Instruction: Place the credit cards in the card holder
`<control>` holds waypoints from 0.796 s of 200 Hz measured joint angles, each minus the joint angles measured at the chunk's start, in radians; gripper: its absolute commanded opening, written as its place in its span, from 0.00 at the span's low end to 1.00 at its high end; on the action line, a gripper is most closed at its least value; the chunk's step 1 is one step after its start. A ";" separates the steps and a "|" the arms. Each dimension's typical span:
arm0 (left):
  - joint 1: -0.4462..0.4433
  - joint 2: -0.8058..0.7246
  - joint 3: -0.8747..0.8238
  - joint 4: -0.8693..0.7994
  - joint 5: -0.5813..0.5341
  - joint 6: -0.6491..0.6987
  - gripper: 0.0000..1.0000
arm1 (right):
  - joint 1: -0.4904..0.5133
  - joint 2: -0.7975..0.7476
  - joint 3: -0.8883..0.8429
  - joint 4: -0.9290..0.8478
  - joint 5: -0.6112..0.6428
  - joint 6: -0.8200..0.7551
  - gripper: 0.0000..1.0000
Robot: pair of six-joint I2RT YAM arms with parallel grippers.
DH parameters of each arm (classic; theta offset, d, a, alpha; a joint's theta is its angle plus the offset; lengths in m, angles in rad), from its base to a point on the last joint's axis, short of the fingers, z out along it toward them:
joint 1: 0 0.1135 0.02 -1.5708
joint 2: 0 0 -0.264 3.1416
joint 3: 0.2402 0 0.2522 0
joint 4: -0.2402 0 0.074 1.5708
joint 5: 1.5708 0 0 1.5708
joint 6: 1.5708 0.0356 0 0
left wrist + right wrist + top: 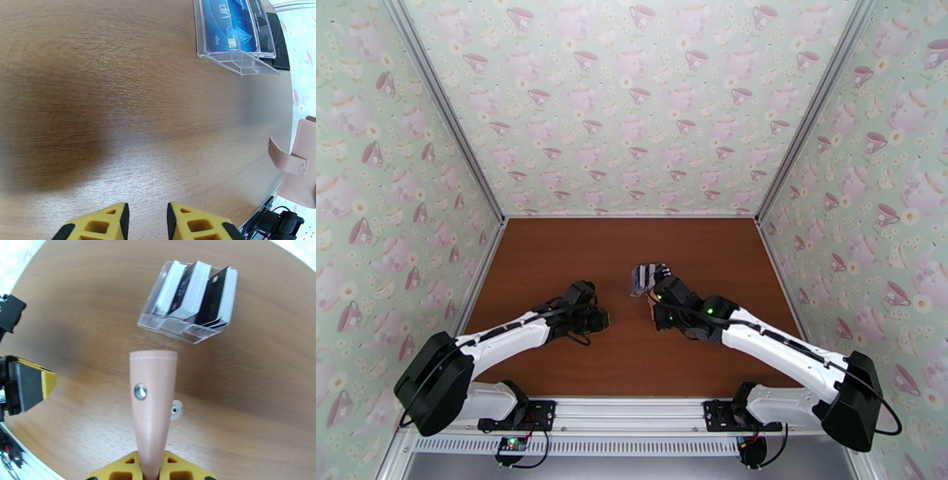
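My right gripper has open wood from the card holder to my left gripper's fingers, so it should keep moving toward them and let go of the card holder beside them.
The dusty-pink card holder (152,405) stands edge-on over the wooden table, folded, its snap stud showing, and my right gripper (152,465) is shut on its lower end. From the left wrist view the card holder (302,165) shows at the right edge with its snap tab hanging out. The credit cards (197,295), white and black, stand in a clear slotted rack (173,329) just beyond the holder. A grey-blue card (225,23) faces the left wrist camera. My left gripper (147,223) hovers low over bare wood, open and empty, left of the right gripper (657,308).
The rack (648,278) sits mid-table just beyond both grippers. My left gripper (602,318) and its yellow and black fingers (33,384) lie close to the left of the holder. Patterned walls (434,237) enclose the table (553,260) on three sides.
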 measured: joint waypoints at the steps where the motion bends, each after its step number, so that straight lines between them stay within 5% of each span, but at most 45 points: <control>1: 0.000 0.000 0.000 0.000 0.000 0.000 0.34 | 0.001 0.001 0.001 -0.002 0.003 0.000 0.00; 159: 0.000 0.001 -0.043 0.046 -0.003 -0.008 0.34 | 0.238 0.289 0.100 -0.173 0.398 0.070 0.00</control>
